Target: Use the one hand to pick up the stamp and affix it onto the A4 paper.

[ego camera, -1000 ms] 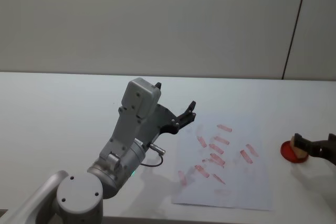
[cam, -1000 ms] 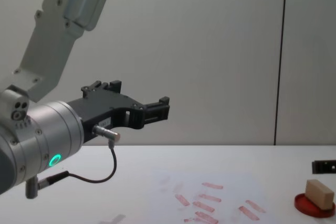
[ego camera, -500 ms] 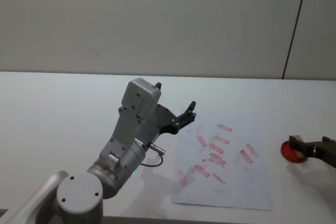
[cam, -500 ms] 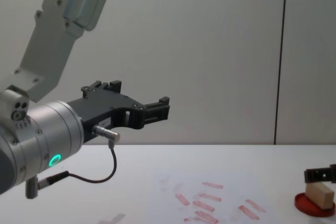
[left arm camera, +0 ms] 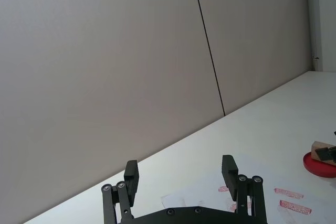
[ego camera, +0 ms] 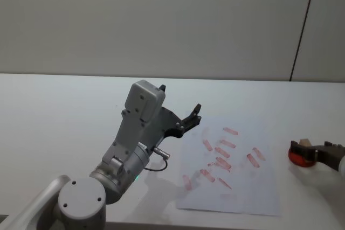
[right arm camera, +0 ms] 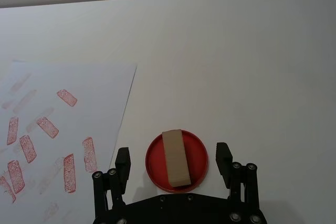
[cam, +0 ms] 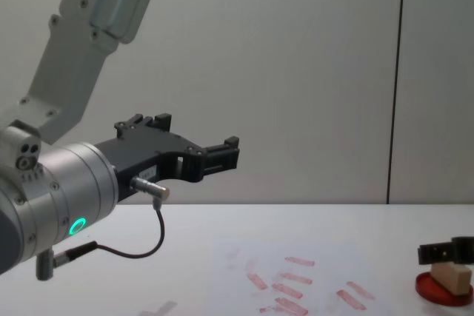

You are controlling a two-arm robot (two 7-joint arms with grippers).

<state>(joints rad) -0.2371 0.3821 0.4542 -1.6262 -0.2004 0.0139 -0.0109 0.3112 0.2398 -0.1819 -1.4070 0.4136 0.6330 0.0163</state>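
Observation:
The stamp (right arm camera: 176,157) is sitting loosely with red ink pad showing (right arm camera: 197,158) along the stamp's sides, so the stamp will come loose and leave the ink pad behind when I lift.
The stamp (right arm camera: 176,158), a pale tan wooden block, lies on the round red ink pad (right arm camera: 199,155) just right of the A4 paper (right arm camera: 58,85). My right gripper (right arm camera: 173,154) is open, with one finger on each side of the pad and the stamp between them, untouched. From the chest, the right gripper (cam: 446,251) sits at the height of the top of the stamp (cam: 453,275). In the head view the stamp (ego camera: 305,142) peeks out behind the right gripper (ego camera: 311,149). My left gripper (ego camera: 190,118) hangs open and idle above the paper's left edge.
The paper (ego camera: 242,184) carries several pinkish-red prints across its middle. The white table (ego camera: 64,111) stretches bare to the left and behind. The raised left arm (cam: 67,183) stands large at the left.
The right gripper has moved left and down, from beside the pad to straddling the stamp. The left arm, the stamp and the paper have not moved.

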